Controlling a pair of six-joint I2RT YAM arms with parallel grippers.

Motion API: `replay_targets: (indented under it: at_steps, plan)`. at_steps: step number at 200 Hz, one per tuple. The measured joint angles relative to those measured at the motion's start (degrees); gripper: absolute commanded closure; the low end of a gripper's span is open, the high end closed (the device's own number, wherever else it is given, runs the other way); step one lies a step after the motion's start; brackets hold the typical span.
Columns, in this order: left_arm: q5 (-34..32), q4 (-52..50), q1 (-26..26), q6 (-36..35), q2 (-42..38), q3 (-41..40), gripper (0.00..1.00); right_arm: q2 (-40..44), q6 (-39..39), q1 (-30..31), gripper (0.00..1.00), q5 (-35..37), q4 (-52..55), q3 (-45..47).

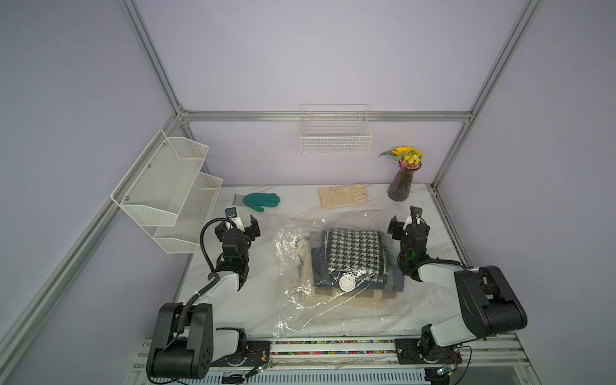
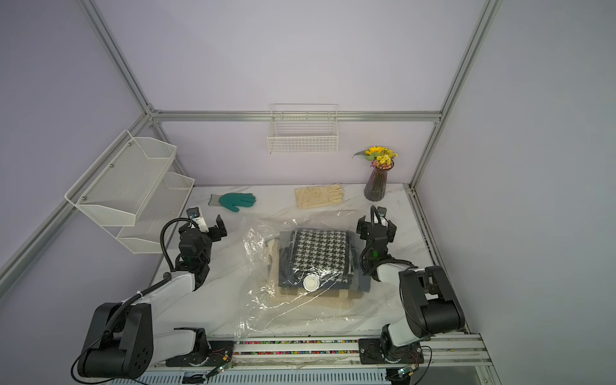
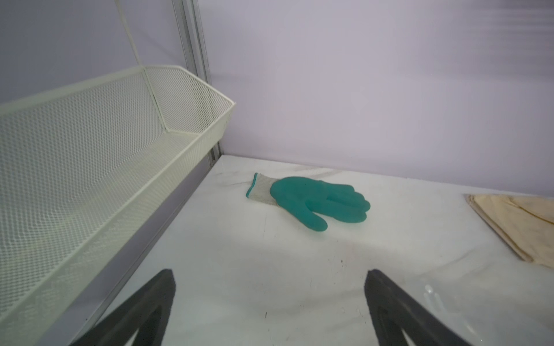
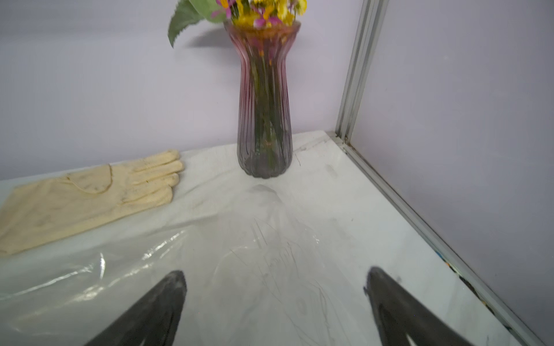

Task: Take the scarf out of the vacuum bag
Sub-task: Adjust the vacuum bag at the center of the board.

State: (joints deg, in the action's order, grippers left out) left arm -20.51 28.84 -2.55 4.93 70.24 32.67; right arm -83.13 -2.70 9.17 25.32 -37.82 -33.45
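Observation:
The vacuum bag's opening (image 1: 281, 272) lies flat toward my left gripper, so this gripper should back away and my right gripper should reach across to slide the bag (image 1: 282, 294) to the right.
The vacuum bag (image 1: 333, 313) (image 2: 293, 316) lies crinkled in the middle of the table, its round white valve cap (image 1: 346, 283) facing up. Inside it, a folded black-and-white houndstooth scarf (image 1: 353, 248) (image 2: 320, 248) rests on folded beige cloth (image 1: 333, 295). My left gripper (image 1: 238, 224) (image 2: 202, 226) (image 3: 269, 274) hovers left of the bag, open and empty. To the right of the bag, my right gripper (image 1: 409, 224) (image 2: 376, 224) (image 4: 275, 272) is also open and empty, over the bag's (image 4: 120, 269) far right corner.
A green glove (image 1: 261, 201) (image 3: 308, 203) and a cream glove (image 1: 343, 196) (image 4: 90, 194) lie at the back of the table. A vase of flowers (image 1: 401, 181) (image 4: 265, 119) stands back right. A mesh shelf (image 1: 166, 186) hangs on the left wall, a wire basket (image 1: 335, 136) on the back wall.

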Motion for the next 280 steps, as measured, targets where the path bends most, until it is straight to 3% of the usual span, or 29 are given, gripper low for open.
replay_targets:
  at_steps: [44, 79, 103, 131, 195, 241, 280]
  plan:
    - [-1.7, -21.7, -0.7, 3.5, -6.3, 13.9, 0.0, 9.7, 0.0, 5.8, 0.03, 0.8, 14.1, -6.3]
    - [4.2, -32.3, -0.9, 8.6, -13.1, 17.4, 0.0, 11.3, -3.3, 11.4, 0.03, -1.3, 27.3, -13.2]
    - [9.6, -40.4, -0.9, 10.8, -13.6, 21.1, 0.0, 10.3, -6.8, 17.0, 0.03, -1.3, 35.5, -19.0]
    - [14.2, -50.2, -0.9, 12.4, -11.9, 25.4, 0.0, 6.9, -11.3, 24.0, 0.03, -1.7, 44.8, -26.2]
    - [20.1, -64.5, -1.0, 13.5, -12.2, 24.6, 0.0, -2.6, -21.5, 41.6, 0.03, -4.6, 59.0, -39.4]
    - [21.0, -69.3, -0.8, 12.9, -8.3, 24.6, 0.0, -14.4, -25.8, 55.3, 0.03, -4.9, 65.5, -49.9]
    - [28.0, -69.7, 1.6, 14.0, -6.2, 22.7, 0.0, -23.7, -27.4, 60.7, 0.03, -4.0, 69.2, -56.5]
